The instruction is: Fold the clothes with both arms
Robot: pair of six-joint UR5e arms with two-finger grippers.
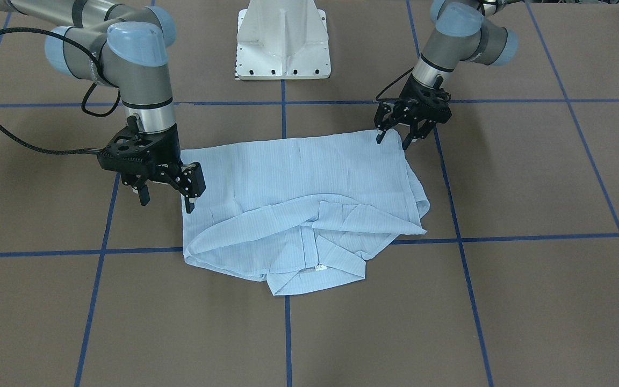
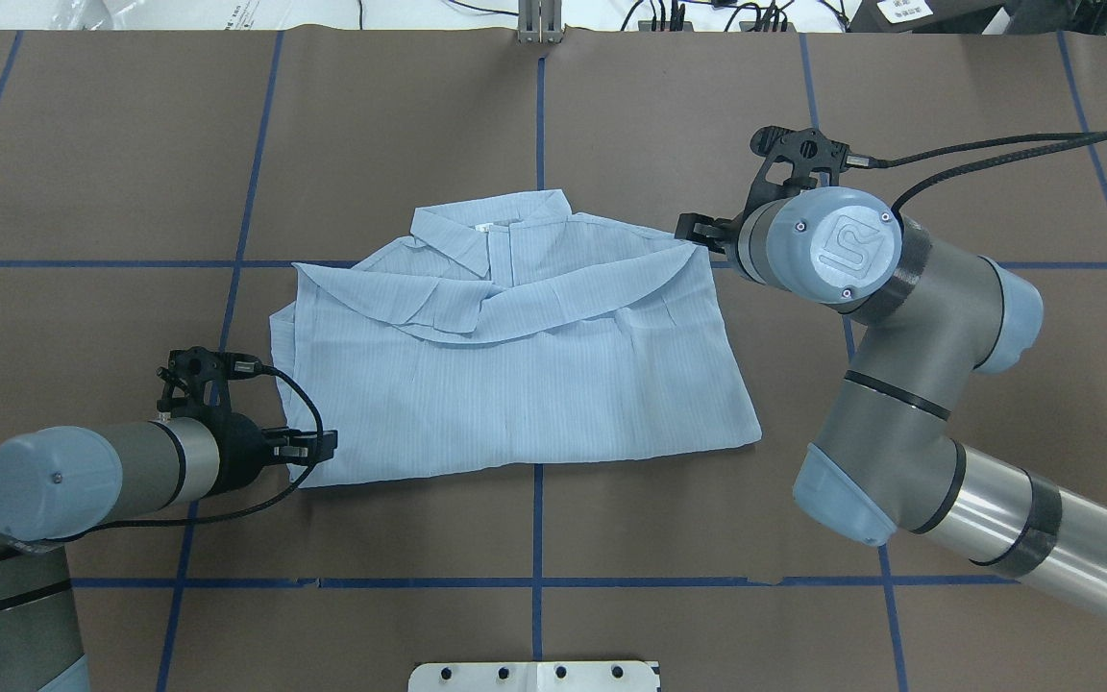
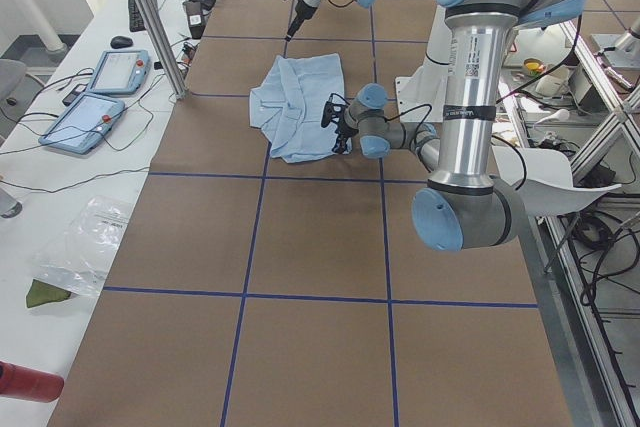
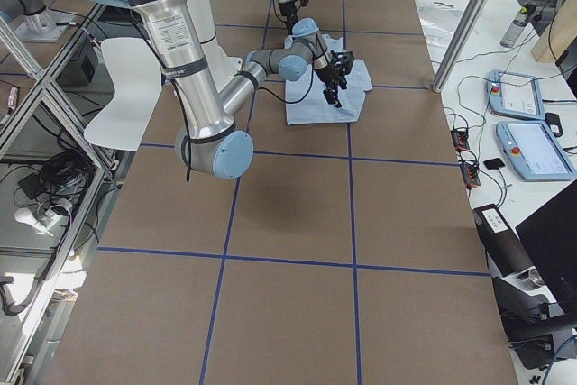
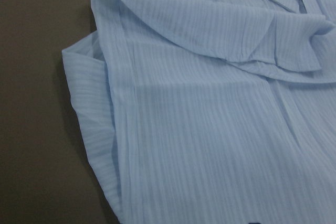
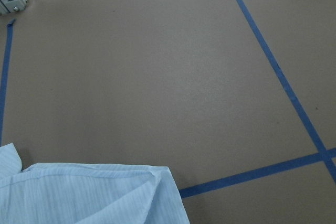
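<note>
The folded sleeves (image 1: 360, 218) lie flat across the shirt's body. I expect the whole shirt (image 1: 294, 169) will swing around and keep its folds when I pull its corner.
The pale blue striped shirt (image 1: 299, 172) lies flat on the brown table, sleeves folded across its body. Its collar (image 2: 486, 226) is on the side far from the robot. It also shows in the overhead view (image 2: 515, 394). My left gripper (image 1: 394, 140) is open, its fingers pointing down at the shirt's corner nearest the robot, holding nothing; overhead it shows at that corner (image 2: 315, 447). My right gripper (image 1: 167, 200) is open and empty at the shirt's opposite side edge, one finger over the fabric and one off it. The left wrist view is filled by the shirt (image 5: 210, 129). The right wrist view shows only a shirt corner (image 6: 79, 192).
The white pedestal base (image 1: 282, 48) stands at the robot's side of the table. Blue tape lines (image 1: 288, 333) grid the brown surface. Two tablets (image 3: 95, 97) and cables lie on a side bench, beside a metal post (image 3: 150, 17).
</note>
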